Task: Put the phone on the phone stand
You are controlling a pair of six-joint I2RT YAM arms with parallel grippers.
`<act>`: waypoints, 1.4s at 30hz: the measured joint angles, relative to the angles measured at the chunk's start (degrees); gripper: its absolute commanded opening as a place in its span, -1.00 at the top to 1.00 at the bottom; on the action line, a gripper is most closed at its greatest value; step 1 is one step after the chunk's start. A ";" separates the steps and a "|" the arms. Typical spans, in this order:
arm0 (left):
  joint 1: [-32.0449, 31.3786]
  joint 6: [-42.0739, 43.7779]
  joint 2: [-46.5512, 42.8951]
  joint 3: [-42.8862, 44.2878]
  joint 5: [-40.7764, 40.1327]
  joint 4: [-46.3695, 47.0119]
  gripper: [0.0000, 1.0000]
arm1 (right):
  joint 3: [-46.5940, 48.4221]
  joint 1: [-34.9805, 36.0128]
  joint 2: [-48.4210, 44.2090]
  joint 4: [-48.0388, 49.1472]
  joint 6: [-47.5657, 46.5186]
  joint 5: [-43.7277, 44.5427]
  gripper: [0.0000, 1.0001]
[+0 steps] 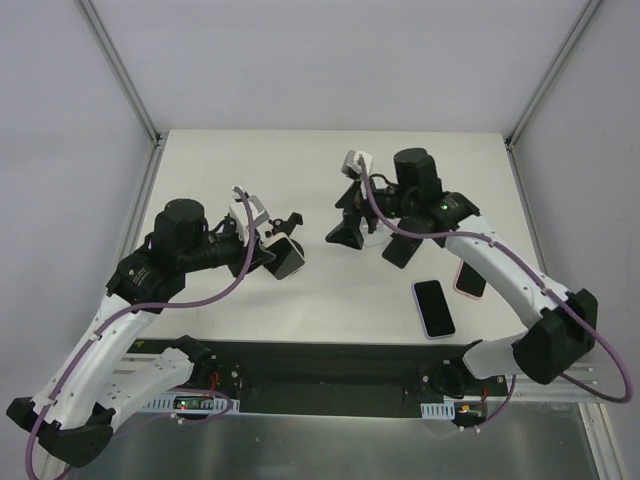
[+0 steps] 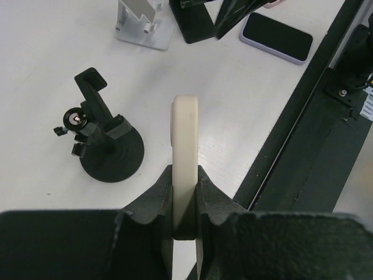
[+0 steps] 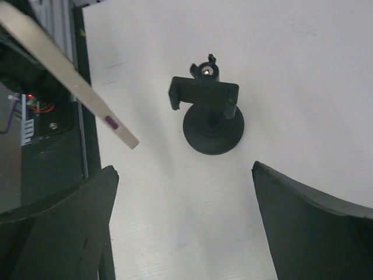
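Note:
The phone (image 1: 284, 256) sticks out lengthwise from my left gripper, so next my right gripper should take the phone's loose end (image 1: 296, 267) and help turn it before the phone goes to the phone stand.
My left gripper (image 1: 275, 255) is shut on a cream-cased phone (image 1: 288, 260), held on edge above the table; the left wrist view shows the phone (image 2: 185, 134) pinched upright between both fingers (image 2: 218, 201). The black phone stand (image 1: 290, 220), a round base with a clamp cradle, stands just beyond it, to the phone's left in the left wrist view (image 2: 108, 146). My right gripper (image 1: 372, 240) is open and empty, hovering right of the stand. In the right wrist view the stand (image 3: 213, 122) lies ahead of my right gripper (image 3: 183, 221), with the held phone (image 3: 70, 76) at upper left.
A lavender phone (image 1: 433, 307) with a dark screen lies at the near right, also seen in the left wrist view (image 2: 277, 38). A pink phone (image 1: 470, 280) lies partly under the right arm. A white stand (image 2: 140, 26) sits by the right gripper. A black rail (image 1: 330, 365) runs along the near edge.

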 measured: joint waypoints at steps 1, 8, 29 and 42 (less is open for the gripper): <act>0.02 -0.22 -0.04 0.02 0.33 0.15 1.00 | -0.52 -0.74 -1.84 -0.09 -0.02 -1.62 -0.99; 1.51 -2.49 2.97 3.93 5.44 2.38 1.00 | -1.01 2.34 -3.08 1.07 0.00 -16.59 -0.87; 1.51 -7.26 4.94 7.30 15.50 10.27 1.00 | -5.84 2.38 -1.01 11.32 5.90 -12.92 -0.98; 1.88 -7.72 4.44 7.23 17.09 10.88 1.00 | -7.26 0.87 -2.80 17.70 10.95 -17.25 -0.65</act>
